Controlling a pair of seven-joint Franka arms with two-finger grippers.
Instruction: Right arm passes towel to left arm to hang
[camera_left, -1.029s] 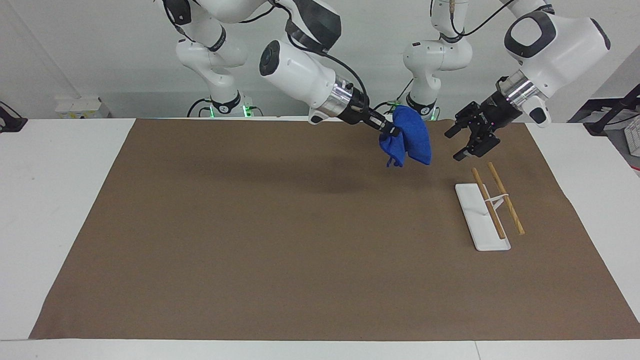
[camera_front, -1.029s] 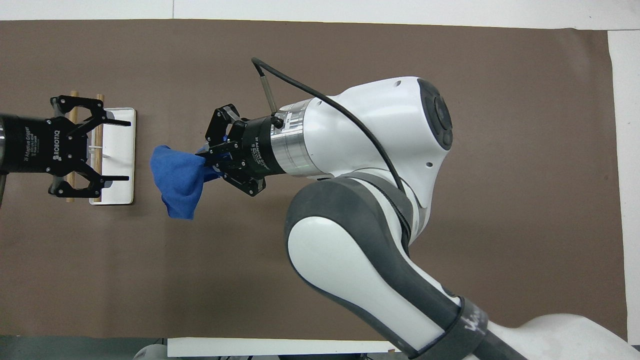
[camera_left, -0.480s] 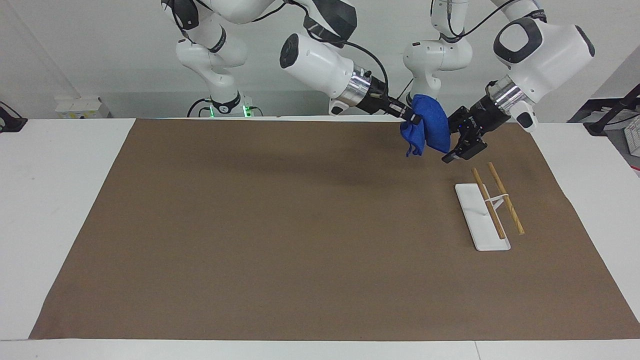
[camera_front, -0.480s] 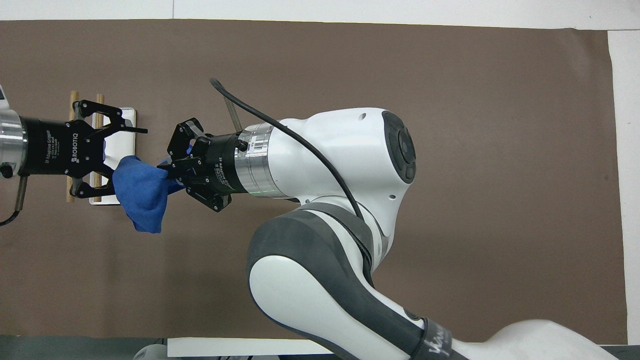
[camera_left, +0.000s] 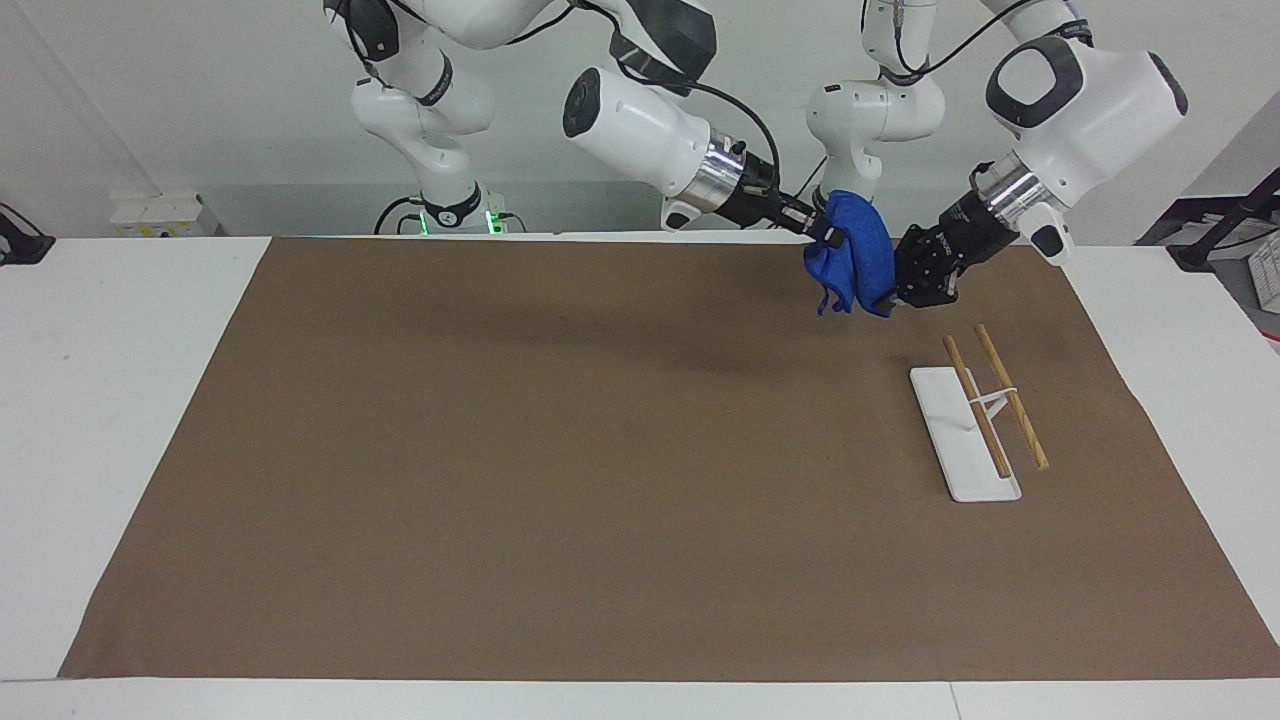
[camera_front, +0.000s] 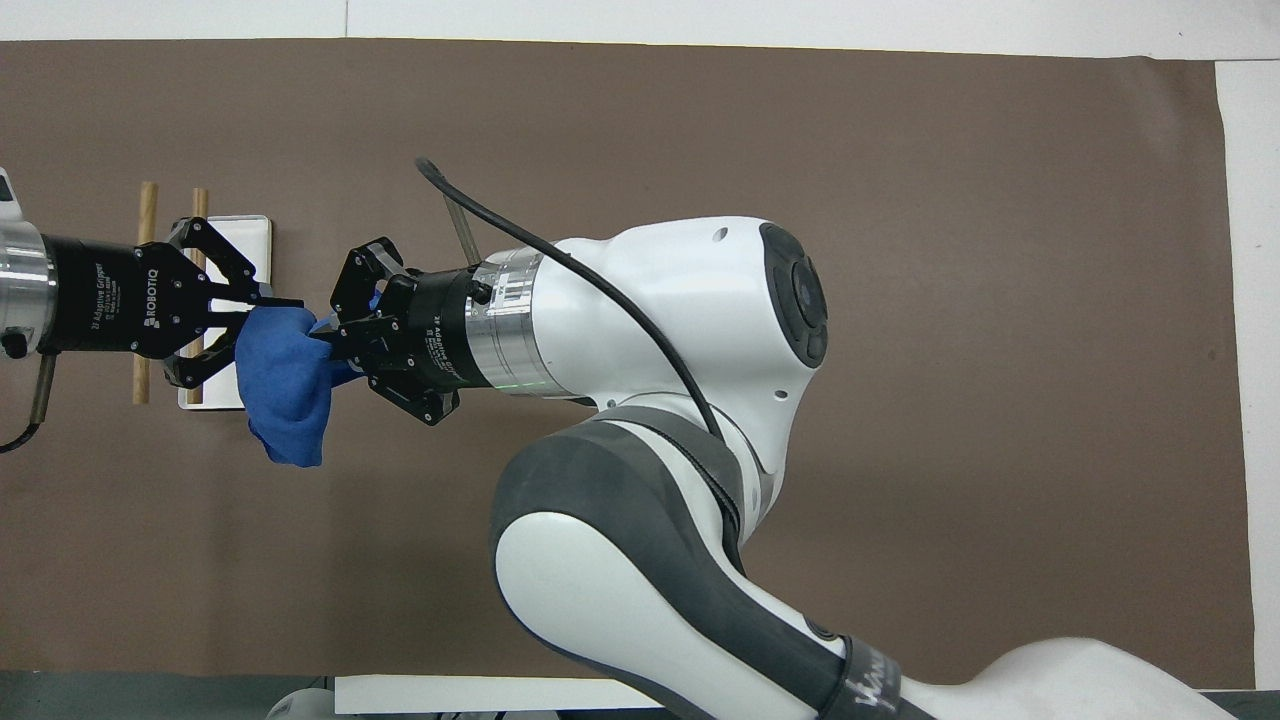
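Note:
Both my grippers are closed on the towel (camera_front: 286, 386). My right gripper should open and move clear before my left gripper pulls the towel over the rack's wooden bars (camera_left: 1012, 396).
The towel (camera_left: 858, 258) (camera_front: 285, 378) is a bunched royal-blue cloth hanging in the air between both grippers, over the brown mat beside the rack. My right gripper (camera_left: 822, 238) (camera_front: 325, 340) reaches across from the right arm's end and is shut on one side of the towel. From the left arm's end, my left gripper (camera_left: 903, 287) (camera_front: 268, 303) has its fingertips closed onto the towel's other side. A loose fold of cloth hangs below both grips.
The rack (camera_left: 965, 432) (camera_front: 240, 232), a white base plate carrying two wooden bars (camera_left: 1012, 398), stands on the brown mat (camera_left: 560, 480) toward the left arm's end. White table (camera_left: 110, 400) borders the mat.
The right arm carried the towel toward the left arm's end. The left gripper, open a second ago, moved onto the towel and shut on it.

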